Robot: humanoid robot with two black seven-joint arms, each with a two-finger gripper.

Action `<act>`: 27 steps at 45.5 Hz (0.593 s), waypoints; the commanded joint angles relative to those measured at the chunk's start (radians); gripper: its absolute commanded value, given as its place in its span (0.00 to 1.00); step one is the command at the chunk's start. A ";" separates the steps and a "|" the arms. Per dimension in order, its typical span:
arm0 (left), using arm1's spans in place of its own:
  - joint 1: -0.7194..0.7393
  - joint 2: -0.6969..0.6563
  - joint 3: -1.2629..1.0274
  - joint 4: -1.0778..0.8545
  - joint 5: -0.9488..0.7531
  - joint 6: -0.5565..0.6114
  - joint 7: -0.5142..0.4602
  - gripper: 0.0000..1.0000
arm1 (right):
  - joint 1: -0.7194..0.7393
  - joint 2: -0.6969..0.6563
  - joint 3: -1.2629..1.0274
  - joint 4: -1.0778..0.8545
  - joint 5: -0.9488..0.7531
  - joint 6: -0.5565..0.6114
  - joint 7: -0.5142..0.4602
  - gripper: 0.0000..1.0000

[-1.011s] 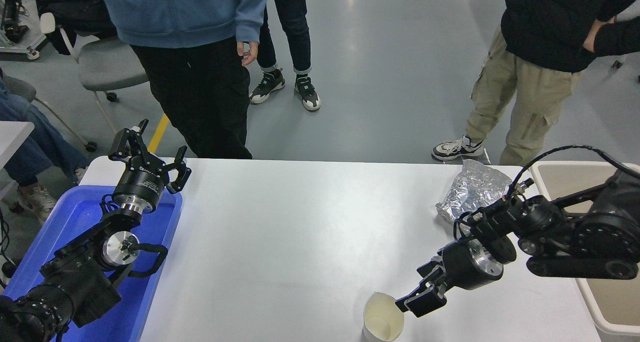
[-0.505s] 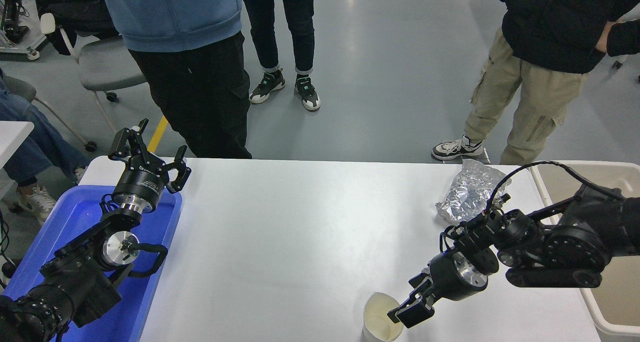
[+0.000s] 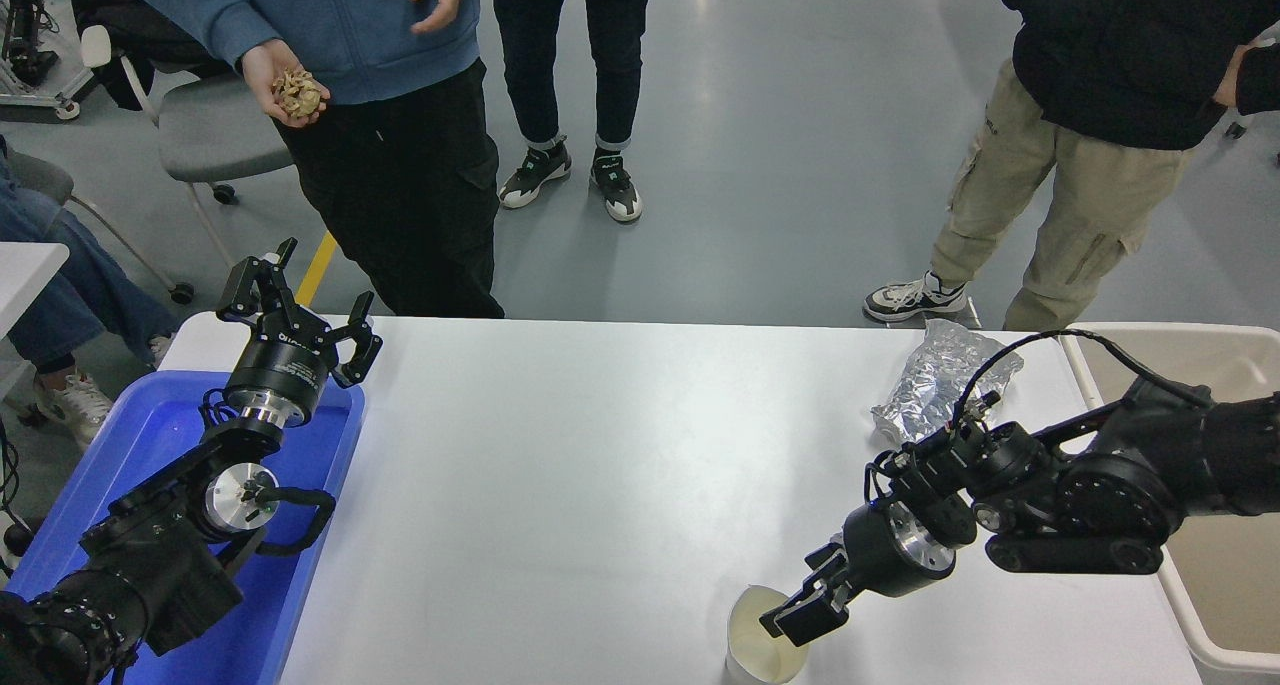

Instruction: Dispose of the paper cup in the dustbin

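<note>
I expect the paper cup to tilt along with my right gripper when I lift the cup, because the gripper is slanted over one side of the cup's rim.
The paper cup stands upright at the table's front edge, right of the middle, its open mouth up and its bottom cut off by the picture's edge. My right gripper is open and reaches down to the left, with its lower finger over the cup's right rim. The dustbin stands off the table's right end, partly hidden behind my right arm. My left gripper is open and parked above the blue tray.
A crumpled silver foil bag lies at the table's far right, near the dustbin. A blue tray sits under my left arm. Several people stand at the far side; one hand holds something crumpled and brownish.
My right gripper has moved down and to the left, from beside the cup to over its right rim. The person in blue has raised both hands. My left arm has not moved.
</note>
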 commanded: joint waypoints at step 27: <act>0.000 0.000 0.000 0.000 0.000 0.000 0.000 1.00 | 0.025 0.022 -0.019 -0.004 -0.019 -0.010 0.085 0.00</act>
